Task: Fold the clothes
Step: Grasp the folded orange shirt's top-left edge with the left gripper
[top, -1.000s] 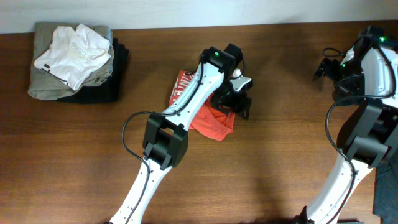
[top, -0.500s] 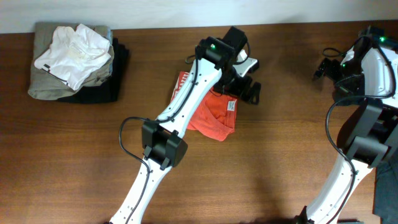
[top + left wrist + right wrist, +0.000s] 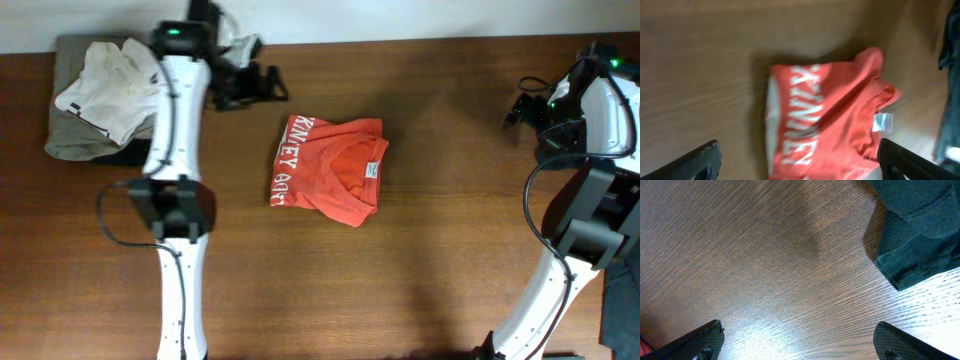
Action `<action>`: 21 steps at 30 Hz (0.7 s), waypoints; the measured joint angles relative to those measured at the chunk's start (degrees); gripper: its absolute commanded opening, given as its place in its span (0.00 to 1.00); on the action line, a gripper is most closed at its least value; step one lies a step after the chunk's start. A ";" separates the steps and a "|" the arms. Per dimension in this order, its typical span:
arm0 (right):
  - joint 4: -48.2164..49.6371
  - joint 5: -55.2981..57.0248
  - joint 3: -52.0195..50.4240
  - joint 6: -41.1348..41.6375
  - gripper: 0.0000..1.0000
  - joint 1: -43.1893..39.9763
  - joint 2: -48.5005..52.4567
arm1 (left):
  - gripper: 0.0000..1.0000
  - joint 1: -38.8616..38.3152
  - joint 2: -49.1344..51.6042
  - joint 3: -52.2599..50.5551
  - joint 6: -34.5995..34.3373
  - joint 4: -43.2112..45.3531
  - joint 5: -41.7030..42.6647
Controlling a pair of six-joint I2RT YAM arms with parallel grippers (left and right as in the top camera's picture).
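Note:
The red-orange T-shirt is folded double along its lettered edge (image 3: 782, 112), so the packet (image 3: 835, 120) will bend but stay folded when the robot carries it to the pile.
The red-orange T-shirt (image 3: 328, 170) lies folded in a small packet mid-table, white lettering on its left side and a white tag (image 3: 370, 170) at the collar. My left gripper (image 3: 265, 85) hovers open at the back, up and left of the shirt, touching nothing. The blurred left wrist view shows the shirt (image 3: 830, 120) beyond my open left gripper (image 3: 799, 147). At the far right my right gripper (image 3: 520, 105) stands open. In its wrist view the right gripper (image 3: 799, 330) has only bare wood between its fingers, and a dark navy garment (image 3: 915, 225) lies at the upper right.
A pile of clothes (image 3: 115, 100), white on olive on dark, sits at the back left corner, close behind my left arm. Dark fabric (image 3: 620, 300) shows at the right edge beside the right arm's base. The table's back edge runs just behind both grippers.
My left arm has swung from over the shirt to the back left, near the pile, its jaws opening wide. The folded shirt now lies uncovered. The right arm has not moved.

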 measured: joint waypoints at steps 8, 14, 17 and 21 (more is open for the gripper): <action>0.00 0.00 0.00 -0.04 0.99 0.00 0.00 | 0.99 1.99 -0.22 -23.15 5.57 6.71 11.23; 0.00 0.00 0.00 0.02 0.99 0.00 0.00 | 0.98 1.57 -0.57 -29.55 6.49 8.39 12.57; 0.00 0.00 0.00 0.00 0.99 0.00 0.00 | 0.98 1.60 -1.55 -31.74 6.71 8.63 12.59; -0.02 0.00 0.00 0.00 0.99 0.00 0.00 | 0.95 0.72 -3.17 -35.47 6.78 9.70 12.79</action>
